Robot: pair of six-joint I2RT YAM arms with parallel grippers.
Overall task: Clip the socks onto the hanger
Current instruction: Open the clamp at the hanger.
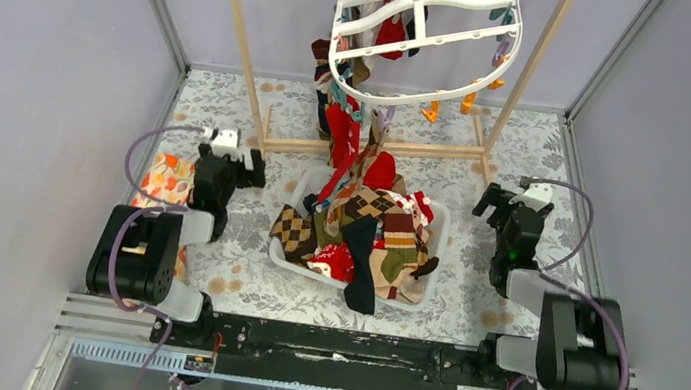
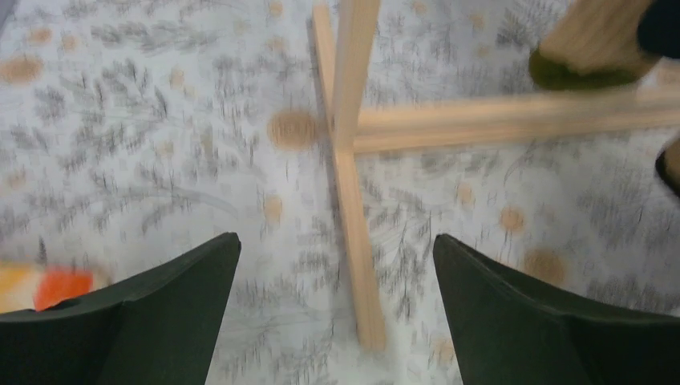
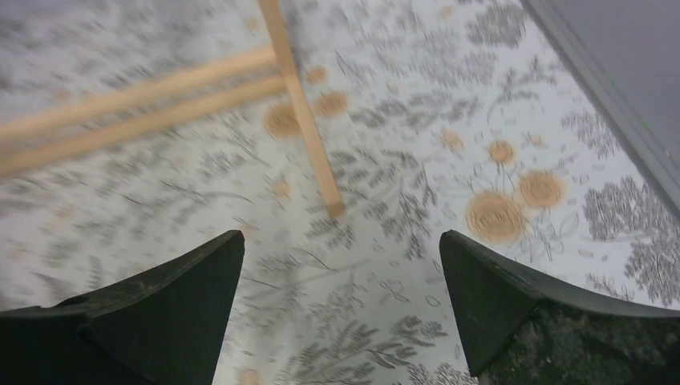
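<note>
My open right gripper should keep rising toward an orange clip (image 1: 431,111) on the near right edge of the hanger, since it hangs empty from the hanger, until my fingers are around its lower end (image 1: 428,116).
A pile of mixed socks (image 1: 372,234) fills the white basket (image 1: 437,239) at the table's middle: argyle, red, olive and a dark one draped over the front rim. The white oval hanger (image 1: 424,29) hangs from the wooden frame above, with several socks (image 1: 342,129) clipped on its left side and orange clips (image 1: 430,111) dangling. My left gripper (image 1: 250,164) is open and empty, left of the basket, above the frame's foot (image 2: 358,241). My right gripper (image 1: 492,202) is open and empty, right of the basket. A hanging sock tip (image 2: 585,56) shows in the left wrist view.
The light wooden pole frame (image 1: 378,145) stands behind the basket; its right foot (image 3: 309,144) shows in the right wrist view. An orange floral cloth (image 1: 165,179) lies at the far left, by the left arm. Grey walls close in both sides.
</note>
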